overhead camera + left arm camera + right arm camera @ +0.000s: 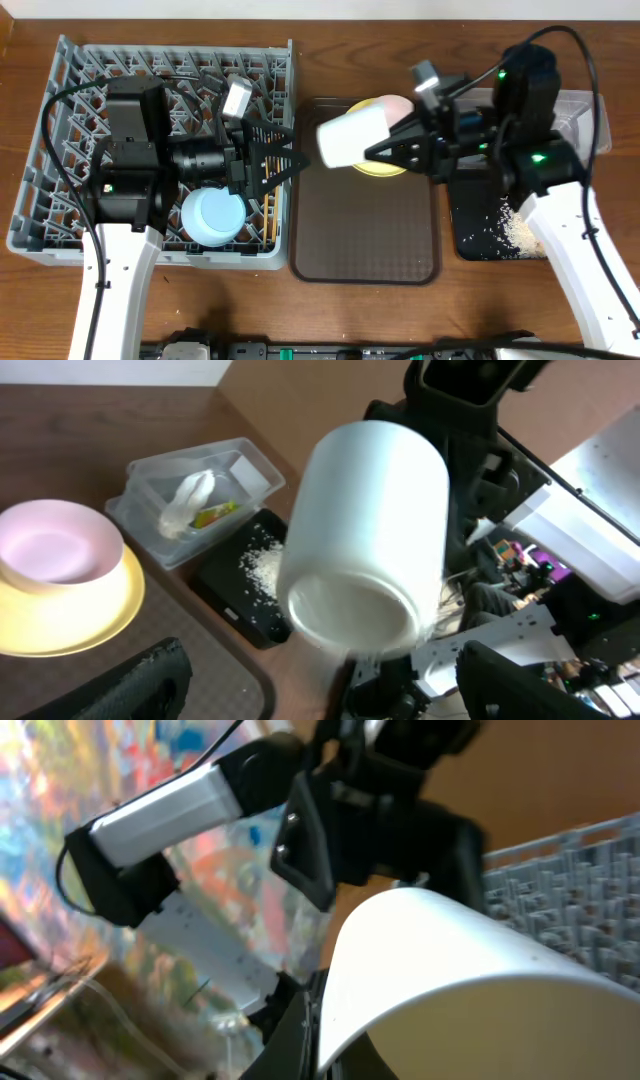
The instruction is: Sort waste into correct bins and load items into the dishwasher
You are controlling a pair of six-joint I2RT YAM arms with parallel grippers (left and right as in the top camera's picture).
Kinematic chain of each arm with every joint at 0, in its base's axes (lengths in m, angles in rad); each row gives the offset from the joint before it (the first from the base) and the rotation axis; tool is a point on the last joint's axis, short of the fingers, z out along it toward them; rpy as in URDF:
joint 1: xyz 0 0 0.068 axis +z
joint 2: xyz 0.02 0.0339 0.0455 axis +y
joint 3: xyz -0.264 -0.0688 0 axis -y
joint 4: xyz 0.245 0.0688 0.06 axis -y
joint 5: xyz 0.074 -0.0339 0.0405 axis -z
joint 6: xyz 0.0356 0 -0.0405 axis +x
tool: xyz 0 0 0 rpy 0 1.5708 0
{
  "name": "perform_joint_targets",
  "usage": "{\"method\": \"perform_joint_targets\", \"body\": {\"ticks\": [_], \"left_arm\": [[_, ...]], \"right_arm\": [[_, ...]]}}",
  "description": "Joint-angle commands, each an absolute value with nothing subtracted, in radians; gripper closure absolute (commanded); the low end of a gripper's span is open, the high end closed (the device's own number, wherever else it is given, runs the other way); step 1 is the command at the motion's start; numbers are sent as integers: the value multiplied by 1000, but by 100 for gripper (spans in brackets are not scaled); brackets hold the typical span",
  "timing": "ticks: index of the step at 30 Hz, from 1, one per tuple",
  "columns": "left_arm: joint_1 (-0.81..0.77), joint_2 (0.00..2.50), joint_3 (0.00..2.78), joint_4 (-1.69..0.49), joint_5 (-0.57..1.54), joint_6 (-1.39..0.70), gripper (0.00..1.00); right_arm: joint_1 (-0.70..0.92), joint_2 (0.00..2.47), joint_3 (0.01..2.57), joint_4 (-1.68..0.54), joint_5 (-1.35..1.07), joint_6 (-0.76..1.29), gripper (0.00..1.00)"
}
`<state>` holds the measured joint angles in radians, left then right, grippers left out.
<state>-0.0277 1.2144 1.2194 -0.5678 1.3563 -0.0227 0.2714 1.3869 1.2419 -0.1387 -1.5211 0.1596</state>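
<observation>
I should use my left gripper to take the white cup (pixel 345 138) from my right gripper and lower it at the grey dish rack (pixel 265 80), because the rack is on my left gripper's side.
My right gripper (pixel 378 150) is shut on the small white cup (pixel 352 137) and holds it sideways in the air above the brown tray. The cup's base faces my left gripper (pixel 297 147), which is open and empty just left of it. In the left wrist view the cup (pixel 365 530) hangs between and beyond the spread fingers (pixel 335 690). The cup fills the lower right of the right wrist view (pixel 470 990). The pinkish bowl (pixel 55 545) sits on the yellow plate (pixel 95 610). The light blue bowl (pixel 215 215) lies in the grey dish rack (pixel 60 150). The chopsticks lie in the right side of the grey dish rack.
The clear tub (pixel 240 470) holds the white wrapper (pixel 185 500) and the colourful packet (pixel 215 515). The black tray (pixel 475 225) beside it holds rice scraps (pixel 520 228). The brown serving tray (pixel 365 240) lies between the rack and the black tray.
</observation>
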Motion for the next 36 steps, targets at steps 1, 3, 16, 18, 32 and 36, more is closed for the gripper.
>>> {"method": "perform_joint_targets", "body": {"ticks": [1, 3, 16, 18, 32, 36], "left_arm": [[-24, 1212, 1223, -562, 1470, -15, 12], [-24, 1212, 1223, -560, 1523, -15, 12], [-86, 1208, 1223, -511, 1572, -12, 13], [-91, 1208, 1223, -494, 1572, -12, 13], [-91, 1207, 1223, -489, 1572, -13, 46], [-73, 1208, 1223, -484, 1536, -14, 49]], "right_arm": [[345, 1376, 1251, -86, -1440, 292, 99], [364, 1376, 1251, -84, -1405, 292, 99], [408, 1376, 1251, 42, -1364, 318, 99], [429, 1377, 1251, 42, -1357, 315, 99], [430, 1376, 1251, 46, -1336, 310, 84], [381, 1376, 1251, 50, -1351, 311, 69]]}}
